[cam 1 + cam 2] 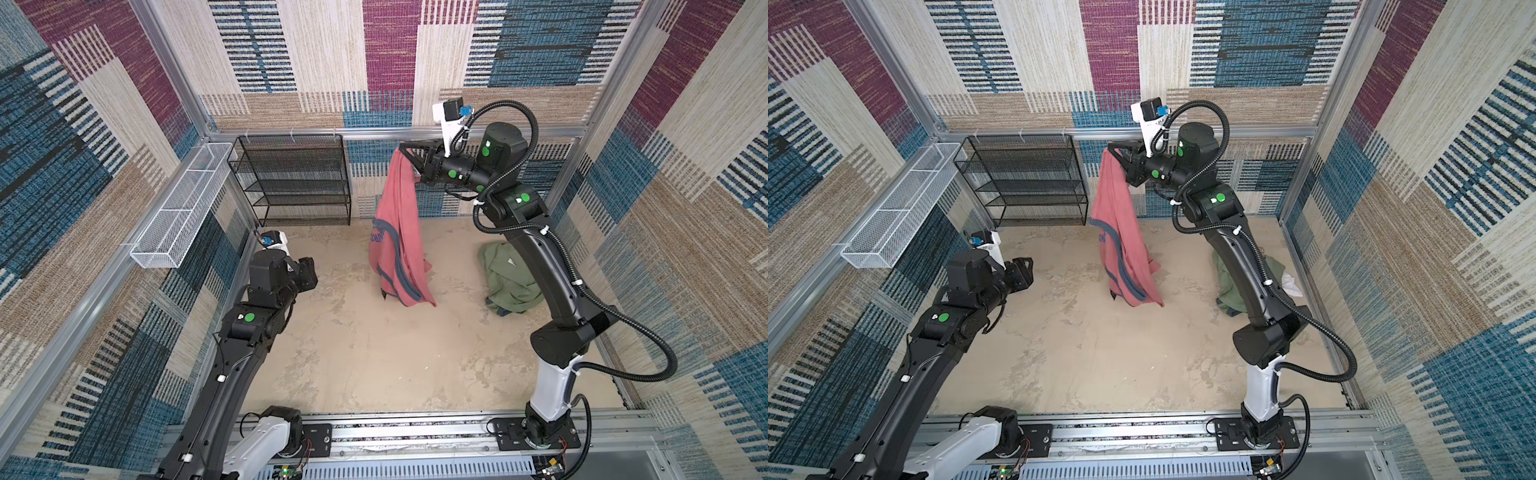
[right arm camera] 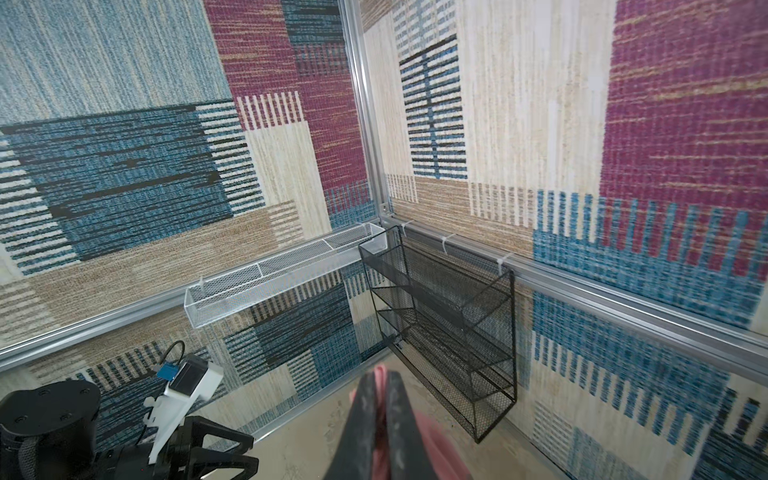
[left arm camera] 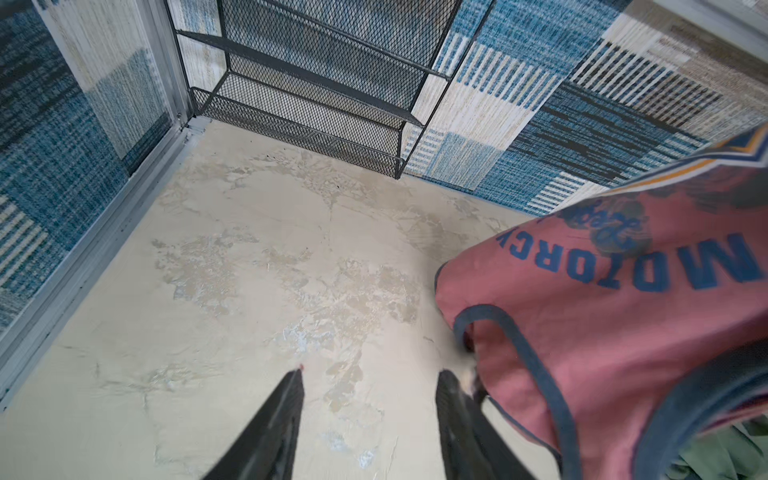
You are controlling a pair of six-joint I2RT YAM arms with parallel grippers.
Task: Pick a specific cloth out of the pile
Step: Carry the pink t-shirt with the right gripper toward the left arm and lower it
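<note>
My right gripper should keep going toward the open space by my left gripper and let go there of the red cloth, which hangs clear of the green pile.
The cloth, brick-red with grey-blue trim and blue lettering, hangs from my right gripper, which is shut on its top edge high near the back wall. Its lower end touches the floor. In the right wrist view red fabric is pinched between the closed fingers of the right gripper. My left gripper stands open and empty left of the cloth, close to its hem. The pile, olive-green with some white, lies on the floor behind the right arm.
A black mesh shelf rack stands against the back wall. A white mesh basket hangs on the left wall. The beige floor is walled on three sides.
</note>
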